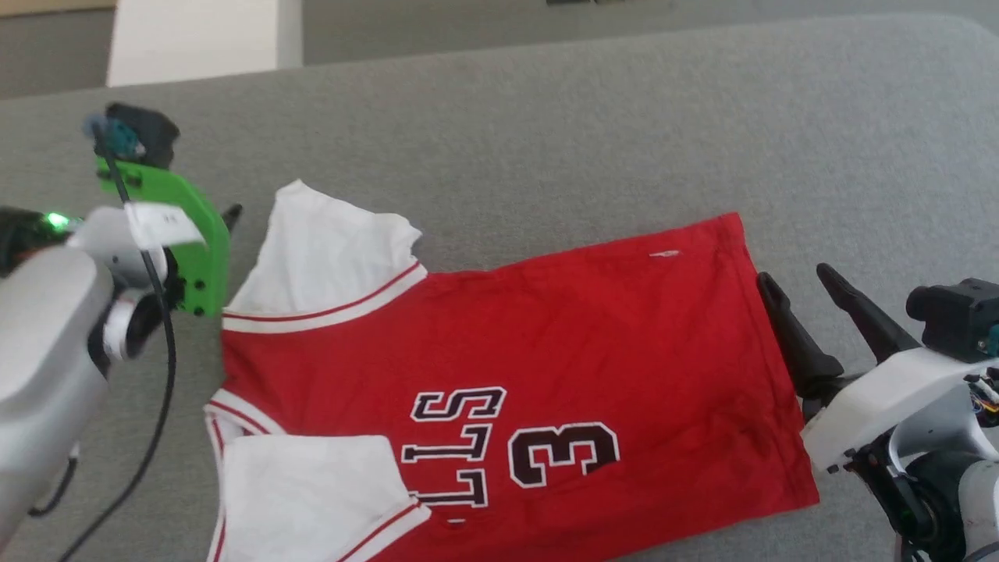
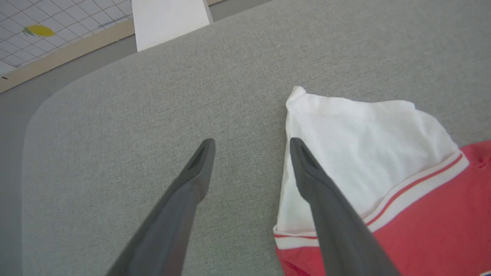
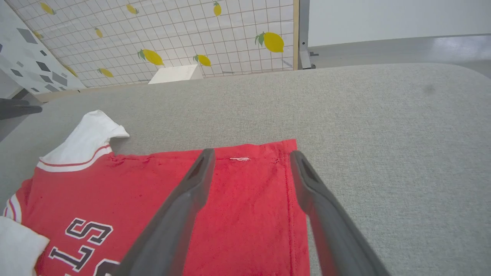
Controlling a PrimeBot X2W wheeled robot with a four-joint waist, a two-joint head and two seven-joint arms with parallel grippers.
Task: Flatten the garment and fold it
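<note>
My gripper will fold the far sleeve, which should lie flat too and bring red cloth along, since the near sleeve stays flat over the red body.
The garment is a red jersey with white sleeves and a black number 3, lying flat on the grey padded table, collar to the left and hem to the right. Its far sleeve spreads outward; the near sleeve lies folded over the red body. My left gripper stands open beside the far sleeve, one finger over the sleeve's edge, the other over bare table. My right gripper is open at the hem, straddling its far corner. Neither holds cloth.
A white box stands beyond the table's far left edge. A lemon-patterned tiled wall is behind it. A black cable hangs from my left wrist by its green mount. Bare grey table stretches beyond and right of the jersey.
</note>
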